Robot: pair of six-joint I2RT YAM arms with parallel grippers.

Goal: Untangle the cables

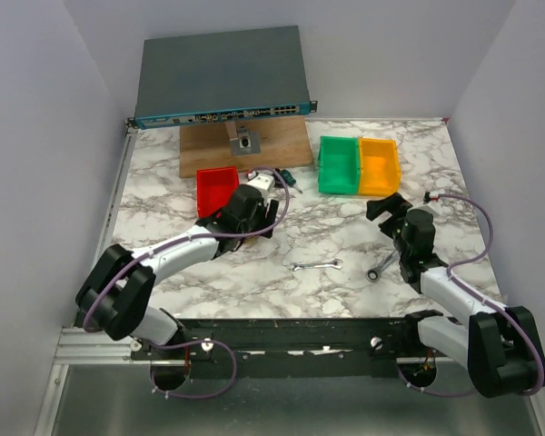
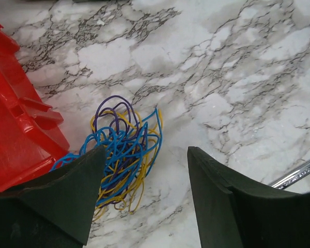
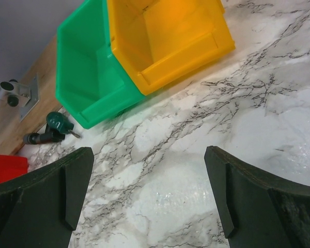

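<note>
My right gripper is far from the cables [image 2: 125, 150], which lie beside the red bin. My left gripper should first carry them over the open marble [image 1: 297, 222] behind the wrench.
The cables [image 2: 123, 151] are a tangled bundle of thin blue, yellow and dark purple loops lying on the marble table next to the red bin [image 2: 13, 129]. In the left wrist view my left gripper [image 2: 146, 155] is open and empty just above them. Its left finger [image 2: 67, 196] covers the bundle's left edge and its right finger stands on bare marble. In the top view the left gripper [image 1: 269, 216] hides the cables. My right gripper [image 3: 149, 155] is open and empty above bare marble at the right [image 1: 386, 209], far from the cables.
A red bin [image 1: 216, 189] sits left of the left gripper. Green [image 1: 339, 165] and orange [image 1: 379, 166] bins stand at the back. Two wrenches [image 1: 316, 265] [image 1: 380, 268] lie near the front. A screwdriver [image 1: 286, 178], wooden board [image 1: 245, 145] and network switch [image 1: 222, 77] are behind.
</note>
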